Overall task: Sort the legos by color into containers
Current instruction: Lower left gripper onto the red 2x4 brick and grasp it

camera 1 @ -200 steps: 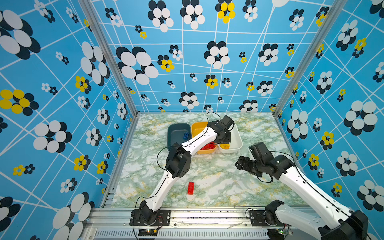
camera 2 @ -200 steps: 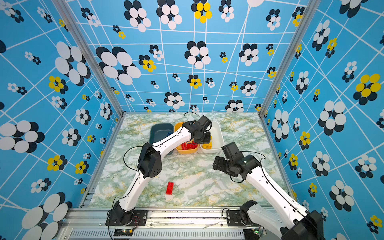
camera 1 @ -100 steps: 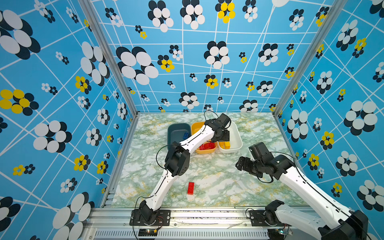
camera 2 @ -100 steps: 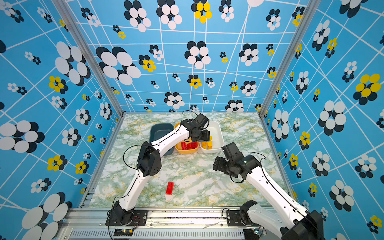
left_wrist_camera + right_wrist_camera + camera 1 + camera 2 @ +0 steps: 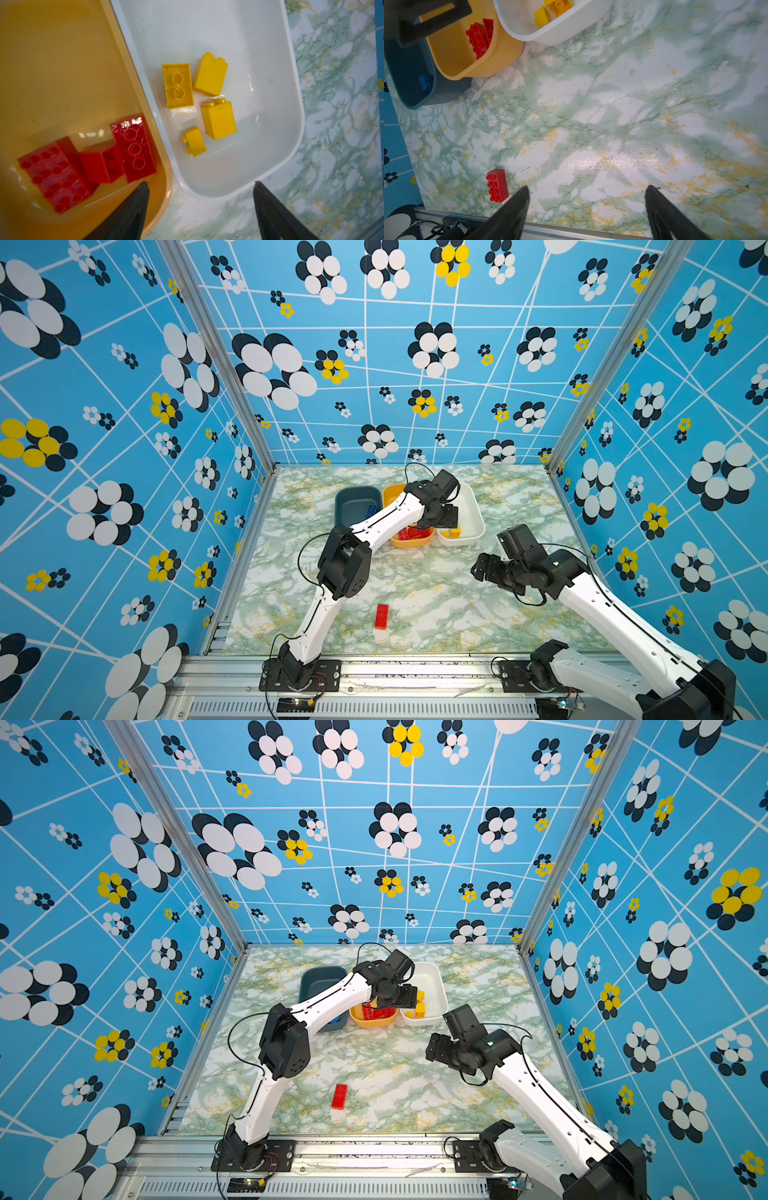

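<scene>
Both long sides of the lone red lego (image 5: 381,619) are free, so my open left gripper should next move back from above the boxes to that lego (image 5: 381,612), then go down and close across those sides.
Three containers stand side by side at the back. The teal tub (image 5: 353,499) holds a blue lego (image 5: 426,82). In the orange tub (image 5: 62,62) lie three red legos (image 5: 133,149). Several yellow legos (image 5: 218,120) lie in the white tub (image 5: 207,31). My left gripper (image 5: 200,185) hangs open and holds nothing, above the near rims where the orange and white tubs meet, as both top views show (image 5: 444,524). One red oblong lego (image 5: 382,616) lies alone on the table near the front. My right gripper (image 5: 586,189) is open and holds nothing, above bare table right of centre (image 5: 478,568).
The marble tabletop (image 5: 436,597) is walled by blue flowered panels on three sides, with a metal rail (image 5: 395,659) along the front. The left arm's elbow (image 5: 345,564) hangs over the table's left middle, near the lone red lego.
My left gripper has opened over the tubs and its wrist has shifted slightly. The right arm and the red lego on the table have not moved.
</scene>
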Action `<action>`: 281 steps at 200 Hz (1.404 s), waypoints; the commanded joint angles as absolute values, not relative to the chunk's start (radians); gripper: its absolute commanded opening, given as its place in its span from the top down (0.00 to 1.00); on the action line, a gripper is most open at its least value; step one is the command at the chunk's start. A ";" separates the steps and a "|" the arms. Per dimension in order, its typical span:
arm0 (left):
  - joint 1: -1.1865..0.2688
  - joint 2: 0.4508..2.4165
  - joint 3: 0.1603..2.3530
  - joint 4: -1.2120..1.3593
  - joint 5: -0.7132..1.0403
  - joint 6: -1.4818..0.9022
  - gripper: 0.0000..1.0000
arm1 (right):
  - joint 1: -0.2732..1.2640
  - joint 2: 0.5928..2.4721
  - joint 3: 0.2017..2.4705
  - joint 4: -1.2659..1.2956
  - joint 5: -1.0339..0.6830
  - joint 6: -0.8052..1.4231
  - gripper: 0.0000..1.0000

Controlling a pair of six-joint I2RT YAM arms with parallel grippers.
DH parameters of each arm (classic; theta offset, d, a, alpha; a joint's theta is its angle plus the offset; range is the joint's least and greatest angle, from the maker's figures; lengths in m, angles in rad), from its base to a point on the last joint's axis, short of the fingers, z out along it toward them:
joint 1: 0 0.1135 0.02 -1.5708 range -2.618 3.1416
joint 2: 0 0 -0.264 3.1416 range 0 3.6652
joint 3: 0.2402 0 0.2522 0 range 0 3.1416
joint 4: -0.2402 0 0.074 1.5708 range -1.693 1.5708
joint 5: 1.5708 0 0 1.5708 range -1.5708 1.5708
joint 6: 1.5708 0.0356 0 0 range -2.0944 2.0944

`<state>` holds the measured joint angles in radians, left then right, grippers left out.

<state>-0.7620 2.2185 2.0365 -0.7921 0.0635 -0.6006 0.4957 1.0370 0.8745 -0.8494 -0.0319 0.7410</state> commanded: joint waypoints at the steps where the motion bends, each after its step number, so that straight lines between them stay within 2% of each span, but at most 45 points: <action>1: -0.773 2.092 1.904 -0.744 0.062 -0.579 0.19 | 0.491 1.045 0.860 -0.842 -0.020 0.752 0.12; 43: -0.776 1.907 1.632 -0.726 0.043 -0.567 0.18 | 0.490 1.066 0.857 -0.823 -0.031 0.746 0.11; 135: -0.785 1.617 1.199 -0.776 -0.010 -0.565 0.20 | 0.491 1.119 0.870 -0.792 -0.057 0.726 0.11; 221: -0.859 1.468 0.942 -0.789 -0.014 -0.651 0.22 | 0.490 1.137 0.870 -0.780 -0.071 0.723 0.11; 281: -0.908 1.473 0.865 -0.752 0.019 -0.712 0.30 | 0.491 1.144 0.869 -0.769 -0.078 0.724 0.11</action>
